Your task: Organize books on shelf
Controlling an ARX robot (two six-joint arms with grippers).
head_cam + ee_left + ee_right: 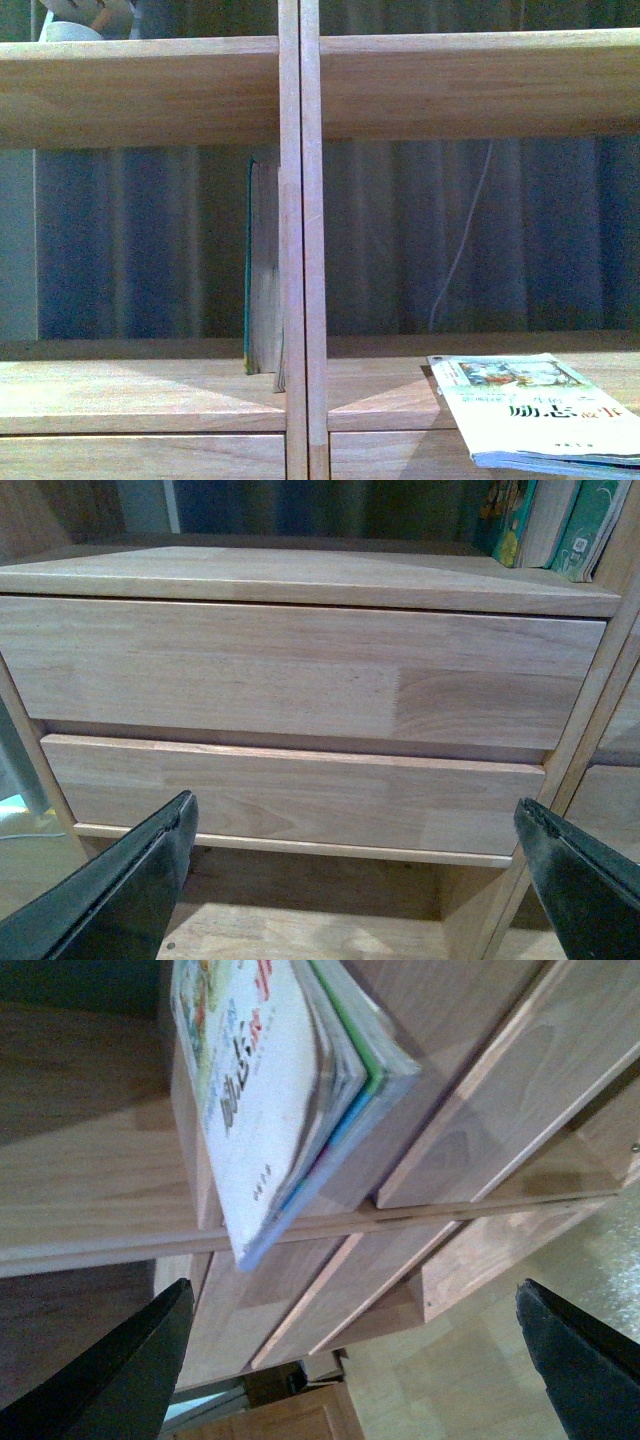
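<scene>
I expect the thin white paperback (540, 412) to stay propped at a slant when I lean it against the teal-covered book (262, 270), because the centre divider is behind that book.
The light-wood shelf (302, 250) fills the front view. The teal-covered book (262, 270) stands upright in the left compartment against the centre divider. The thin white paperback (530, 405) lies flat in the right compartment, overhanging the front edge. It also shows in the right wrist view (270, 1090), above my right gripper (350, 1360), which is open and empty below it. My left gripper (355, 880) is open and empty in front of the lower left drawer fronts (300, 680). Standing books (555, 520) show above those drawers. Neither arm shows in the front view.
An upper shelf board (140, 90) spans overhead with a pale object (70, 25) on it. Curtains and a white cord (460, 250) hang behind the open compartments. Glossy, speckled beige floor (480, 1360) lies below the shelf's short legs.
</scene>
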